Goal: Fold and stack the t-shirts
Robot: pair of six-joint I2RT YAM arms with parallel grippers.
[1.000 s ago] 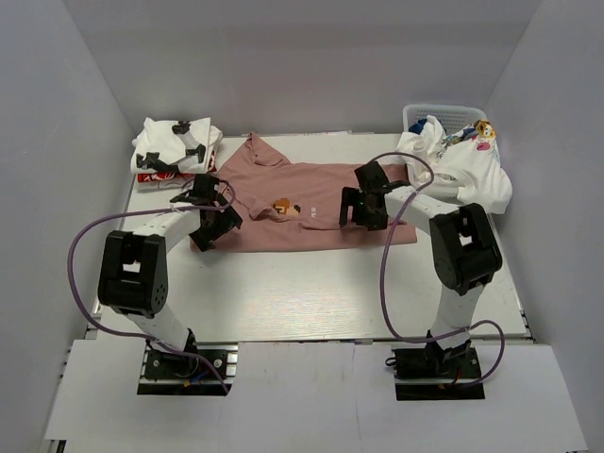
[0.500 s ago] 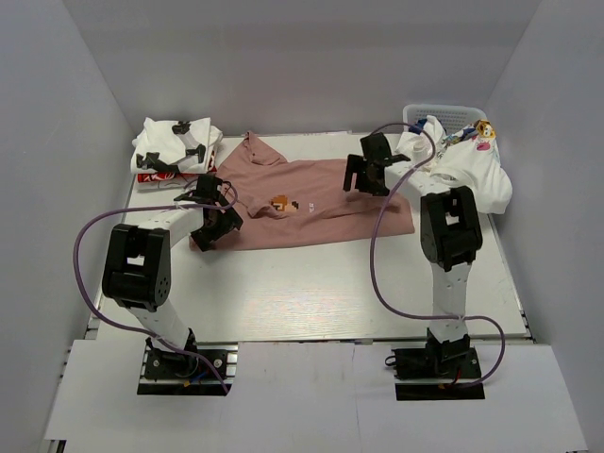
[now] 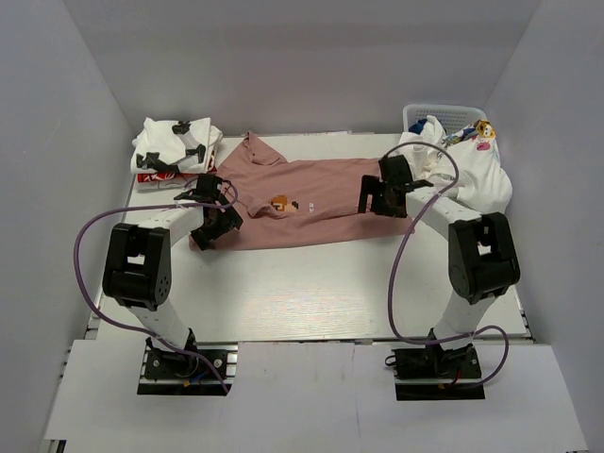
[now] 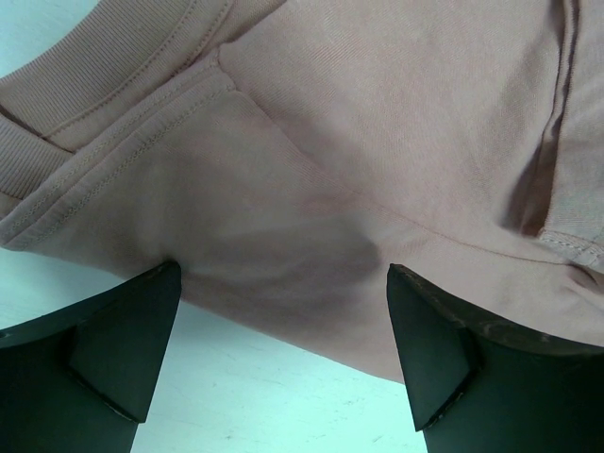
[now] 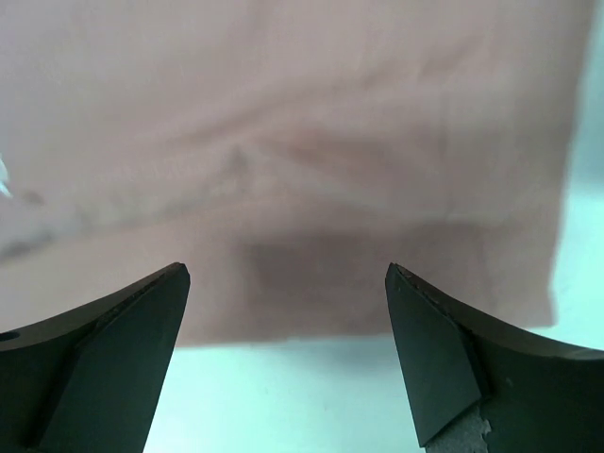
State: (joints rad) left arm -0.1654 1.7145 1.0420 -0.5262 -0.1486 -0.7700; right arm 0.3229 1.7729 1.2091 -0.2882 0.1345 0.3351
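Note:
I should first pull the pink t-shirt's near edge (image 3: 316, 243) closer, because it lies far from the table's front. Then my right gripper will take the sleeve beside the print.
A dusty-pink t-shirt (image 3: 311, 203) with a small pixel print lies flat across the back middle of the table, folded lengthwise. My left gripper (image 3: 215, 226) hovers over its left end, near the collar, and stands open. In the left wrist view the pink t-shirt (image 4: 377, 142) has its near edge between the spread jaws of the left gripper (image 4: 283, 349). My right gripper (image 3: 376, 200) is open over the shirt's right end. The right wrist view shows the pink t-shirt (image 5: 283, 142) with its hem between the jaws of the right gripper (image 5: 288, 349). Nothing is held.
Folded white t-shirts (image 3: 175, 151) are stacked at the back left corner. A white mesh basket (image 3: 444, 113) stands at the back right, with white t-shirts (image 3: 467, 175) spilling out toward the table. Purple cables loop beside both arms. White walls enclose the table.
The right gripper swung toward the back, then came forward and right to the shirt's right end; its elbow shifted right. The left gripper has stayed put. The shirt's right end lies slightly flatter.

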